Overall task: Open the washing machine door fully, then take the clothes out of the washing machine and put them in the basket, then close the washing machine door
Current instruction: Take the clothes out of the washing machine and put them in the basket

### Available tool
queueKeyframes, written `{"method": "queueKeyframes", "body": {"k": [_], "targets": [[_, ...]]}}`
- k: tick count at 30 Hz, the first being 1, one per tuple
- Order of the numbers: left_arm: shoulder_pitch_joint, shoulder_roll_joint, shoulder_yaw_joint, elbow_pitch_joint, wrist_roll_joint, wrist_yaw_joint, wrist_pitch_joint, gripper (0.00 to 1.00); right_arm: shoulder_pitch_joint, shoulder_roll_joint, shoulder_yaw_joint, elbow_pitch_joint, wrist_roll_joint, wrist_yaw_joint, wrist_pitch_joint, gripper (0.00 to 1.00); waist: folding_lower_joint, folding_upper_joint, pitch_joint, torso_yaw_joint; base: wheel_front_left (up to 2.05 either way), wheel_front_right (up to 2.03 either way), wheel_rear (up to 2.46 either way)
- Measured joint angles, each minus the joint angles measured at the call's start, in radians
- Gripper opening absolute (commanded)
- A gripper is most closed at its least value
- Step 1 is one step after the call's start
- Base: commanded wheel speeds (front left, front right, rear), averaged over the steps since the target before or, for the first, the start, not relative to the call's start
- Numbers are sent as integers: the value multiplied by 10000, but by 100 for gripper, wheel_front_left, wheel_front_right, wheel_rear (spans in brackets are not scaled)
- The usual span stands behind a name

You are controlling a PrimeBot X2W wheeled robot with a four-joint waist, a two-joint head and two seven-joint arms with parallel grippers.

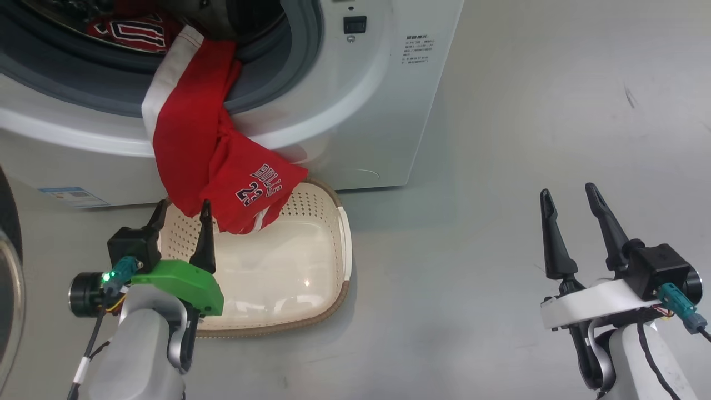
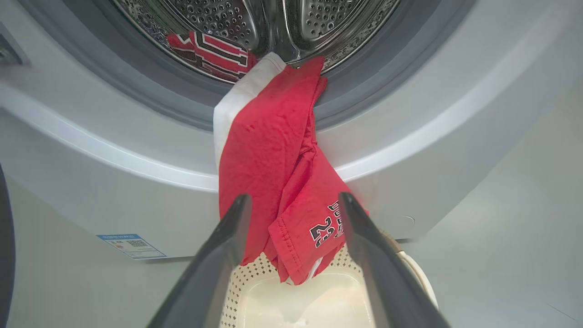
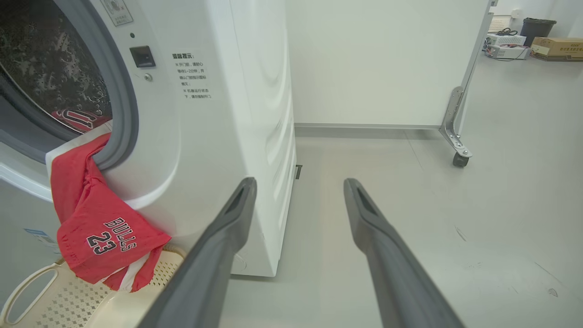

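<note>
My gripper will lift the red jersey, and it will come away from the clothes inside, since the jersey's white hem stops at the drum's rim.
The white washing machine stands with its door swung wide; the door's black rim shows at the far left edge. A red "BULLS 23" jersey with white fabric hangs out of the drum over the grey gasket, its lower end dangling above the cream basket on the floor. More red clothes lie inside the steel drum. My left gripper is open just below the hanging jersey, its fingers either side of the hem without holding it. Far to the right, my right gripper is open over bare floor.
Grey floor spreads right of the machine. In the right wrist view a white wall panel on a castor stands behind, with boxes and a dark bin far back right.
</note>
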Motion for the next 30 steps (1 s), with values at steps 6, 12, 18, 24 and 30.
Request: {"method": "queueKeyframes", "body": {"k": [6, 12, 18, 24, 30], "targets": [[560, 33, -21, -614, 286, 178, 0, 100, 319, 12, 157, 213, 0, 4, 0, 100, 0, 0, -572, 136, 0, 0, 0], [1128, 56, -29, -1337, 430, 303, -4, 100, 660, 40, 282, 407, 2, 6, 0, 100, 0, 0, -1149, 178, 0, 0, 0], [1851, 86, -142, -1732, 554, 345, -13, 100, 931, 52, 343, 460, 4, 6, 0, 100, 0, 0, -1655, 148, 0, 0, 0], [2301, 92, -182, -2251, 579, 437, -15, 100, 1136, 71, 408, 476, 27, 4, 0, 100, 0, 0, -1945, 91, 0, 0, 0], [2609, 98, -219, -2654, 593, 527, -15, 100, 1194, 86, 476, 470, 33, -4, 0, 100, 0, 0, -2013, 67, 0, 0, 0]]}}
